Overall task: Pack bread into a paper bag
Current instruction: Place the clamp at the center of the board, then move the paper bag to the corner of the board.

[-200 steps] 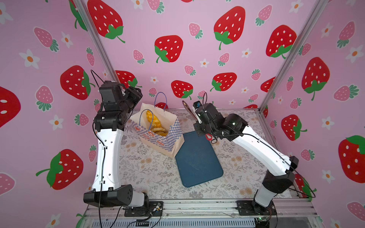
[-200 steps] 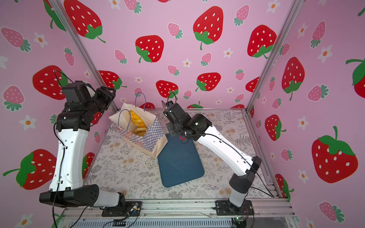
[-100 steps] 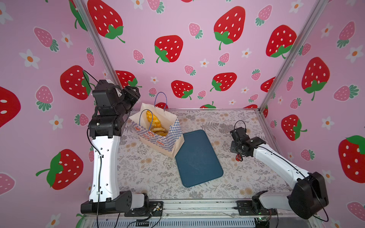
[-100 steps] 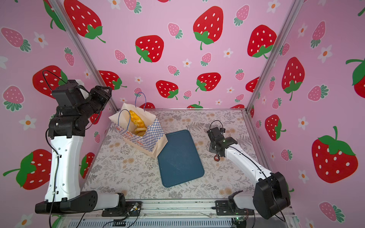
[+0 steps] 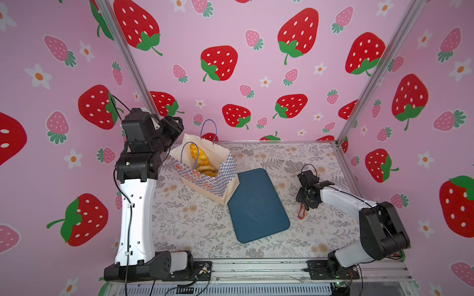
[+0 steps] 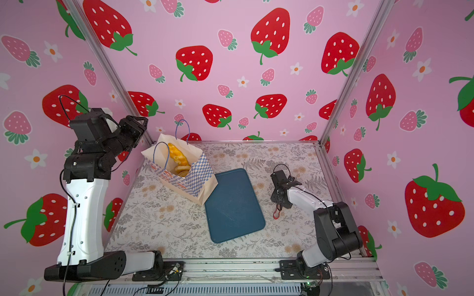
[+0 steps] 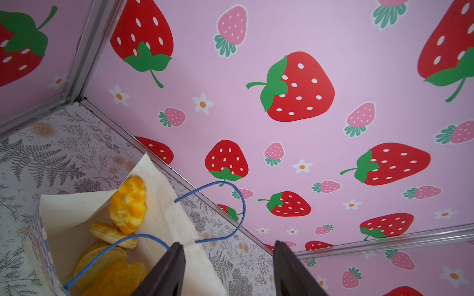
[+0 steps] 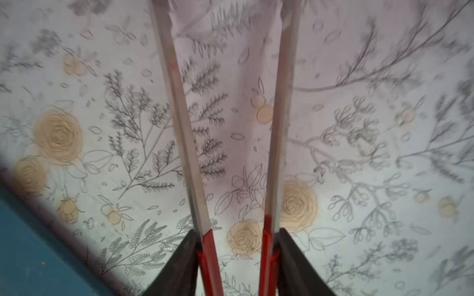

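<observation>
Next, I take the bag's rim [image 5: 224, 163] nearest the tray with my left gripper and move the paper bag clear, because it stands crooked over the tray's corner [image 5: 230, 200].
The cream paper bag [image 5: 205, 183] [image 6: 179, 183] stands open at the back left of the table in both top views. Inside it lie golden pieces of bread [image 5: 199, 156]; in the left wrist view a yellow twisted piece [image 7: 128, 205] leans on the bag's wall [image 7: 159, 217] above flatter golden pieces [image 7: 110, 232]. My left gripper [image 7: 227, 246] hovers open by the bag's rim and blue handles, with nothing between its fingers. My right gripper [image 5: 305, 203] [image 8: 237, 232] is low over the table at the right, shut on red-handled tongs [image 8: 179, 115] [image 5: 301, 212], whose arms stand spread with nothing between them.
A dark blue tray [image 5: 256, 205] [image 6: 233, 205] lies bare in the middle, one corner under the bag; its edge [image 8: 30, 256] shows in the right wrist view. Pink strawberry walls close in three sides, with metal posts at the back corners.
My right arm has swung away from the bag and down to the table's right side, and the tongs have spread apart. The left arm has drawn back a little from the bag.
</observation>
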Robot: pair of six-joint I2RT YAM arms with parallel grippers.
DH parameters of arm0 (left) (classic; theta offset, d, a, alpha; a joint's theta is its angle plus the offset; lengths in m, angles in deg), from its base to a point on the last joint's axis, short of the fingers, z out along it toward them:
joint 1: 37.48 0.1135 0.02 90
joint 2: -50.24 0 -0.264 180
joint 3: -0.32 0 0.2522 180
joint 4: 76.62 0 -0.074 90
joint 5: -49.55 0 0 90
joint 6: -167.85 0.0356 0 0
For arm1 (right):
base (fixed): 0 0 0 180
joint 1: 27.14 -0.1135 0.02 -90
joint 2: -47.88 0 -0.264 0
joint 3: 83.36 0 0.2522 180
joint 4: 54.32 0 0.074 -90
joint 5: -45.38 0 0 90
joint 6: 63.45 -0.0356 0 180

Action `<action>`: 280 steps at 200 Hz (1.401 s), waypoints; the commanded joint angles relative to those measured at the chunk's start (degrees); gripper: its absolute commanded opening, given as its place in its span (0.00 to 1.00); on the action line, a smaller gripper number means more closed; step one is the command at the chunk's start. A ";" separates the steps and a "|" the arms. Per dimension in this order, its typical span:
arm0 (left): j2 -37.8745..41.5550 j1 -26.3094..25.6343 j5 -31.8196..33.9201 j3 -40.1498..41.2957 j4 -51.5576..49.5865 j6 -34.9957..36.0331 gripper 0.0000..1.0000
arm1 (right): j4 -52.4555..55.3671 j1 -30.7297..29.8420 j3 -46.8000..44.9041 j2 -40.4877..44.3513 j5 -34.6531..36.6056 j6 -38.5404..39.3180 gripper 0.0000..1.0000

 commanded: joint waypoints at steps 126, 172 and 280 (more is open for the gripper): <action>-2.63 -25.73 2.21 5.79 -22.31 6.77 0.47 | 11.21 0.09 7.20 9.75 -8.46 4.80 0.73; -2.24 -32.51 11.10 2.87 -28.87 6.00 0.45 | 10.06 0.01 8.49 7.12 -11.86 6.76 0.73; -10.53 -38.55 32.60 -0.64 -33.48 12.56 0.40 | 11.01 0.01 8.01 12.08 -13.47 8.87 0.75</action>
